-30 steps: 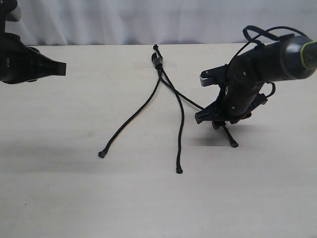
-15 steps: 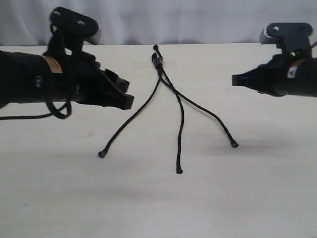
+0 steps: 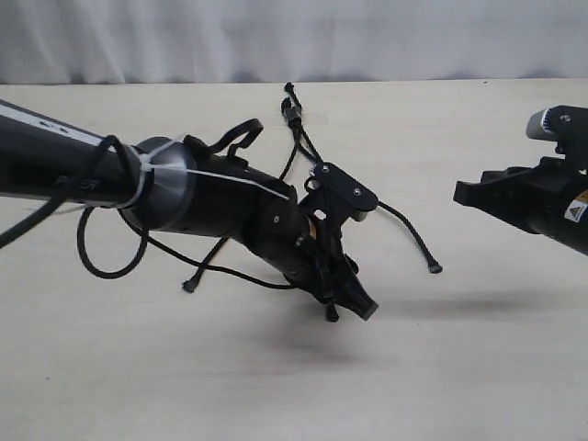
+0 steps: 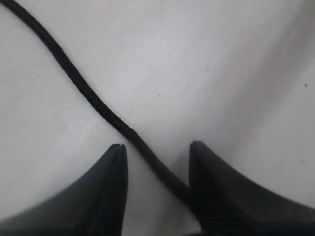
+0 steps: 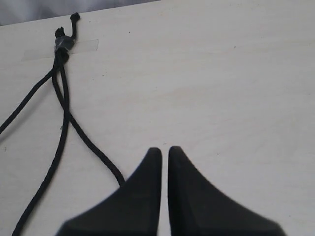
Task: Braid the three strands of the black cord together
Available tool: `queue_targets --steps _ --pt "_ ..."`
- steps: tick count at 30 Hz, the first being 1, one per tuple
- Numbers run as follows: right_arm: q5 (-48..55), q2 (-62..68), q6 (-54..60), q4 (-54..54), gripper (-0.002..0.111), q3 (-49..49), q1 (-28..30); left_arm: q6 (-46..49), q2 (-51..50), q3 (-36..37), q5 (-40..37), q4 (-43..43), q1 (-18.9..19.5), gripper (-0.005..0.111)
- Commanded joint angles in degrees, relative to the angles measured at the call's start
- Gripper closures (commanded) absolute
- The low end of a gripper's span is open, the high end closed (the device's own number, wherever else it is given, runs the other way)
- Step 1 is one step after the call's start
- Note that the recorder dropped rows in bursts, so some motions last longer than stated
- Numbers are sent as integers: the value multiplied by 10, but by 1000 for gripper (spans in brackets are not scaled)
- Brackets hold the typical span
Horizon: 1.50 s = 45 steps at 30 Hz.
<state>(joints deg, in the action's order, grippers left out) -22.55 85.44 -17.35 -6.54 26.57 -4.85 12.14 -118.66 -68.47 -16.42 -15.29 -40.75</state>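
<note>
I expect the strand (image 3: 412, 231) nearest my right gripper to drag inward when I pull the middle strand across, since the black cord's strands gather just below the knot (image 3: 298, 136).
The black cord's bound knot (image 3: 294, 115) lies at the table's far middle, also seen as the knot (image 5: 63, 44) in the right wrist view. Three strands fan out toward the front. The left strand's tip (image 3: 189, 287) and the right strand (image 3: 413, 239) lie free. My left arm hides most of the middle strand; its tip (image 3: 333, 316) shows just beside my left gripper (image 3: 361, 309). In the left wrist view that gripper (image 4: 157, 147) is open, with a strand (image 4: 98, 103) running on the table between its fingers. My right gripper (image 3: 461, 193) hovers at the right, shut (image 5: 165, 150) and empty.
Clear tape (image 5: 83, 46) holds the cord's end to the pale table (image 3: 478, 367). My left arm's glossy cables (image 3: 92, 266) loop over the table's left half. A white curtain (image 3: 413, 37) stands behind the far edge.
My left arm has swung in from the left, crossed over the strands and come down at the middle strand's end. My right arm has shifted a little further right and toward the front.
</note>
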Motion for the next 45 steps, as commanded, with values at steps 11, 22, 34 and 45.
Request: queue_targets --steps 11,22,34,45 --pt "-20 -4 -3 4 104 -2 4 2 -35 -24 -37 28 1 107" --pt "-16 -4 -3 4 104 -2 4 -2 81 -11 -123 93 175 107" --pt "-20 -4 -3 1 104 -2 0 18 -15 21 -141 44 192 107" --pt "-17 -4 -3 1 104 -2 0 116 -7 -34 -165 -61 75 107"
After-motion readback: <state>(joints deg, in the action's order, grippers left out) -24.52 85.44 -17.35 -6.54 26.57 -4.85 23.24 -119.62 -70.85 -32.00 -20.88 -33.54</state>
